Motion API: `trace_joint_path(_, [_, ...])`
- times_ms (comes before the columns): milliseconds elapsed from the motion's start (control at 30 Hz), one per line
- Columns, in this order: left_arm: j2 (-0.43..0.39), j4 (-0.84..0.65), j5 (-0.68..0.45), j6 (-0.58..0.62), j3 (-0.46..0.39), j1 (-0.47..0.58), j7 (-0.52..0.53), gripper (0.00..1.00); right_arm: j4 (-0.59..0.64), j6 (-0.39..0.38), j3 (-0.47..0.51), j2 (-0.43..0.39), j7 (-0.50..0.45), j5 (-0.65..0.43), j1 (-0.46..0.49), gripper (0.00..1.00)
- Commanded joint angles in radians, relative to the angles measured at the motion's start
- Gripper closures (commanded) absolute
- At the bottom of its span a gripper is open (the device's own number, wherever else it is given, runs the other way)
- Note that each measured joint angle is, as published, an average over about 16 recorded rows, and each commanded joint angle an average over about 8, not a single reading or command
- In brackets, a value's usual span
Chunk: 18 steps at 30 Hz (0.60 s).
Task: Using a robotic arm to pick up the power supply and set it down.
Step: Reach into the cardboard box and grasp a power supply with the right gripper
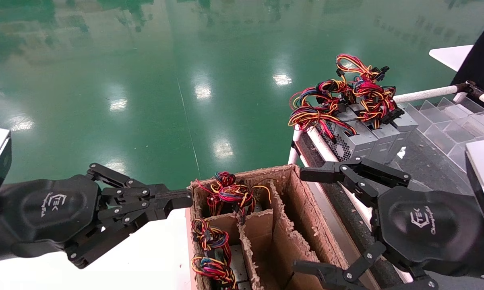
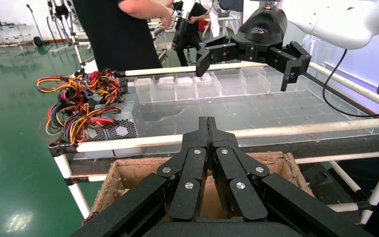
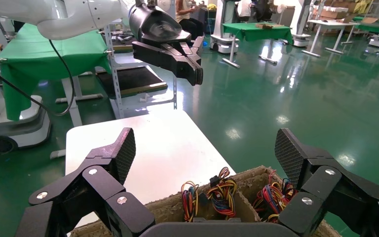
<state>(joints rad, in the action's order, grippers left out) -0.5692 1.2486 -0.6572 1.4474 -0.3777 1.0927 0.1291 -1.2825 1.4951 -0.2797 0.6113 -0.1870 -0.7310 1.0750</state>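
Note:
The grey power supply (image 1: 244, 285) in the box will hang below the wire bundle (image 1: 214, 269) when I lift the bundle, because the bundle runs down to it.
Three grey power supplies (image 1: 363, 139) with honeycomb grilles and tangled red, yellow and orange wires sit side by side on the rack at the right; the left wrist view shows them too (image 2: 111, 129). More wire bundles (image 1: 226, 193) poke out of the brown cardboard divider box (image 1: 246, 174), seen closer in the right wrist view (image 3: 222, 195). My right gripper (image 1: 304, 220) hangs wide open over the box's right side, holding nothing (image 3: 207, 153). My left gripper (image 1: 185, 199) is shut and empty, just left of the box (image 2: 207, 123).
A white table (image 1: 145, 257) lies left of the box. The rack has white tube rails (image 1: 423, 94), a black mat (image 1: 427, 169) and clear plastic bins (image 1: 447, 117). Green floor stretches beyond. A person in black (image 2: 118, 29) stands behind the rack.

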Motion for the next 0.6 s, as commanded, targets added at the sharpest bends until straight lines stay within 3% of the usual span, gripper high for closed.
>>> trace_joint_path(33, [0.000, 0.000, 0.000, 0.000, 0.000, 0.000, 0.000, 0.00, 0.000, 0.000, 0.000, 0.000, 0.000, 0.000, 0.000, 0.00])
trace_joint_path(600, [0.000, 0.000, 0.000, 0.000, 0.000, 0.000, 0.000, 0.00, -0.012, -0.026, -0.010, -0.018, 0.002, -0.026, 0.001, 0.00])
